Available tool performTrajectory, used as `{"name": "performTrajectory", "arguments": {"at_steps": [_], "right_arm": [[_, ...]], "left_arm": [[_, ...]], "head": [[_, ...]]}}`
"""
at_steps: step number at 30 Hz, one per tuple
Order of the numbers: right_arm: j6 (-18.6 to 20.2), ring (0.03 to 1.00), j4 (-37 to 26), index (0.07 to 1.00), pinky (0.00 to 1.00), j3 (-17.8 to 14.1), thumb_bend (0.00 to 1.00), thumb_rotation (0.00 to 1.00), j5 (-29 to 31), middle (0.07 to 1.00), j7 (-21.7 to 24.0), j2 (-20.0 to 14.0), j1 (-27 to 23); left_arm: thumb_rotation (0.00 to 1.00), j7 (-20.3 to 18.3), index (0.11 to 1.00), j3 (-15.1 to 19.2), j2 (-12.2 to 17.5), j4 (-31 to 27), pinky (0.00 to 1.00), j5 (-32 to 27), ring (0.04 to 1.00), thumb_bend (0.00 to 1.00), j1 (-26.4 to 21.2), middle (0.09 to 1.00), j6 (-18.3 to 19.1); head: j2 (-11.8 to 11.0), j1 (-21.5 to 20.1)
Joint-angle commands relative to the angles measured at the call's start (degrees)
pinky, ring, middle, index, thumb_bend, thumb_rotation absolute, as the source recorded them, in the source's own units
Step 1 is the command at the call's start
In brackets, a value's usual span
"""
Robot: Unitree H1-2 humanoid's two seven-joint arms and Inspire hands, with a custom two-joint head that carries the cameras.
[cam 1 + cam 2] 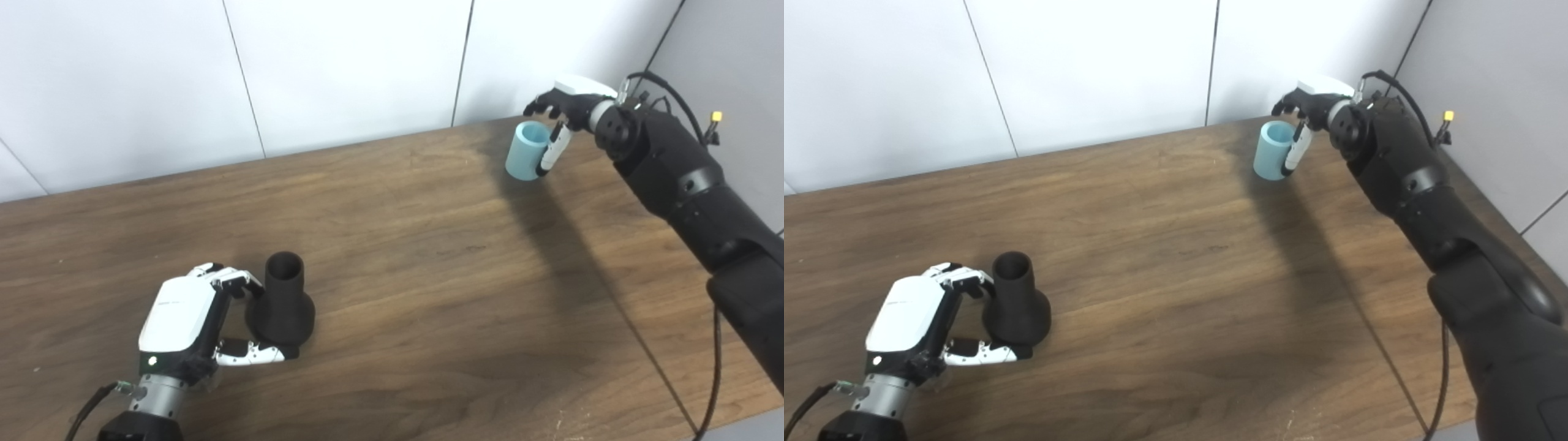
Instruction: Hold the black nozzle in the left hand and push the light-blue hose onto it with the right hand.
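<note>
I expect the light-blue hose to cover the neck and stop at the wide base when I push it, because the black nozzle flares below its neck.
The black nozzle stands upright on the wooden table at the front left, narrow mouth up. My left hand is beside it on the left, curled around it. Its fingers rest by the neck and its thumb stretches along the front of the wide base. The light-blue hose, a short tube, stands at the far right. My right hand is open over it, fingers spread above the far rim and thumb down its near side. The hose rests on the table.
White wall panels run along the table's far edge just behind the hose. The grey right wall and my black right forearm with its cables crowd the right side. The table's right edge runs diagonally under that arm.
</note>
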Motion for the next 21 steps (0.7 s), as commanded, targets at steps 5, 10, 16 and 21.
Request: {"name": "performTrajectory", "arguments": {"at_steps": [5, 10, 16, 21], "right_arm": [[-1.7, 0.766, -1.7, 0.745, 0.73, -1.4, 0.99, 0.11, 0.3, 0.787, -1.7, -2.2, -1.7], [-1.4, 0.746, -2.3, 0.726, 0.73, -1.5, 0.97, 0.11, 0.2, 0.764, -1.3, -2.0, -1.5], [-2.5, 0.702, -2.2, 0.713, 0.69, -1.8, 0.96, 0.09, 1.0, 0.731, -1.5, -1.9, -1.3], [-3.0, 0.702, -2.6, 0.703, 0.69, -1.9, 0.92, 0.06, 0.6, 0.724, -2.3, -1.8, -1.3]], "left_arm": [[0.04, -1.6, 0.484, 0.2, 0.5, -0.6, 0.82, 0.3, 0.674, 0.52, 0.3, 0.632, 1.5], [0.04, -1.7, 0.484, 0.1, 0.5, -0.5, 0.82, 0.5, 0.675, 0.52, 0.2, 0.632, 1.5], [0.04, -2.4, 0.484, 0.3, 0.3, -0.9, 0.84, 0.2, 0.680, 0.52, 0.3, 0.634, 1.9], [0.04, -2.8, 0.484, 0.3, 0.2, -1.2, 0.84, 0.5, 0.682, 0.52, 0.3, 0.636, 2.1]], "head": [[0.3, 0.0], [0.3, 0.1], [0.5, 0.2], [0.5, 0.4]]}}
